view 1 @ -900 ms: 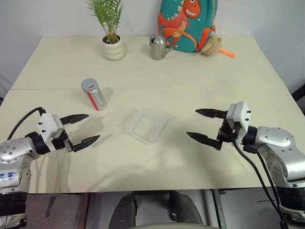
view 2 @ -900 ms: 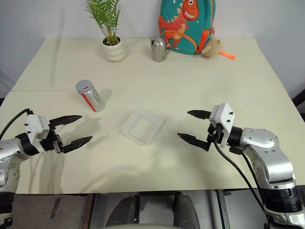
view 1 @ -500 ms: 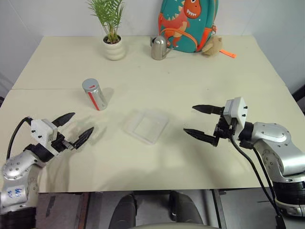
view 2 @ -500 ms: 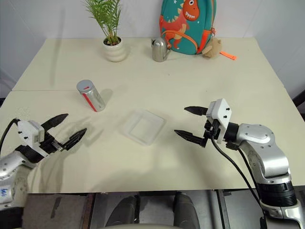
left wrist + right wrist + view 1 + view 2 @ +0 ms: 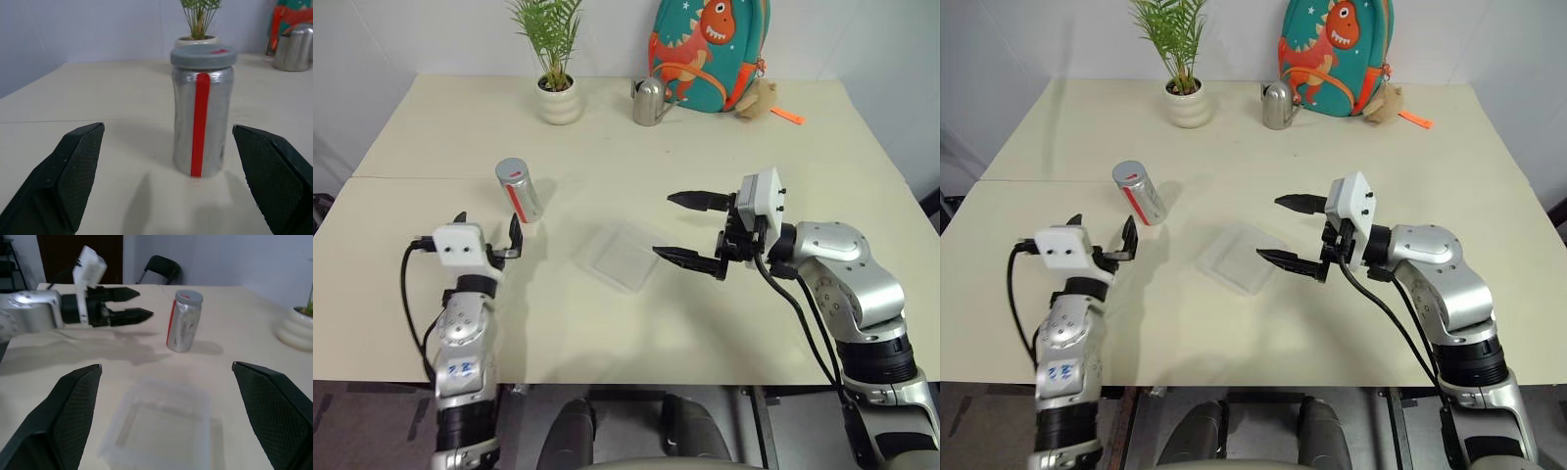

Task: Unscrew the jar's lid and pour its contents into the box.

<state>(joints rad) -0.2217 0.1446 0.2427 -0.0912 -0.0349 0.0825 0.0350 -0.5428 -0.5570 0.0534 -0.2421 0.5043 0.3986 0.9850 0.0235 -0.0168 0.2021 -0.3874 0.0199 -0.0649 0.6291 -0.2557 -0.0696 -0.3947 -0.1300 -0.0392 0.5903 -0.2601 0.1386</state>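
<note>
The jar's body (image 5: pixel 202 125) below its grey lid is facing my left gripper's open fingers, so I should keep going forward until that body (image 5: pixel 522 198) is between them, then close them.
The silvery jar (image 5: pixel 520 193) with a red stripe stands upright on the table, its grey lid (image 5: pixel 511 171) screwed on, so the contents are hidden. My left gripper (image 5: pixel 487 223) is open and points at the jar from just in front of it, without touching; in the left wrist view the jar (image 5: pixel 201 112) stands a little beyond the fingertips. The clear box (image 5: pixel 619 257) lies flat at mid-table. My right gripper (image 5: pixel 664 225) is open, points left, and hovers over the box's right edge with nothing in it.
Along the far edge stand a potted plant (image 5: pixel 558 98), a metal watering can (image 5: pixel 649 103), a dinosaur backpack (image 5: pixel 705 49) and a small plush toy (image 5: pixel 759 95). A seam (image 5: pixel 401 177) crosses the table on the left. A black chair (image 5: pixel 164 269) stands beyond the table.
My left arm has swung inward, and its gripper now points forward at the jar from close by. My right gripper has moved left to the box's edge. Both stay open.
</note>
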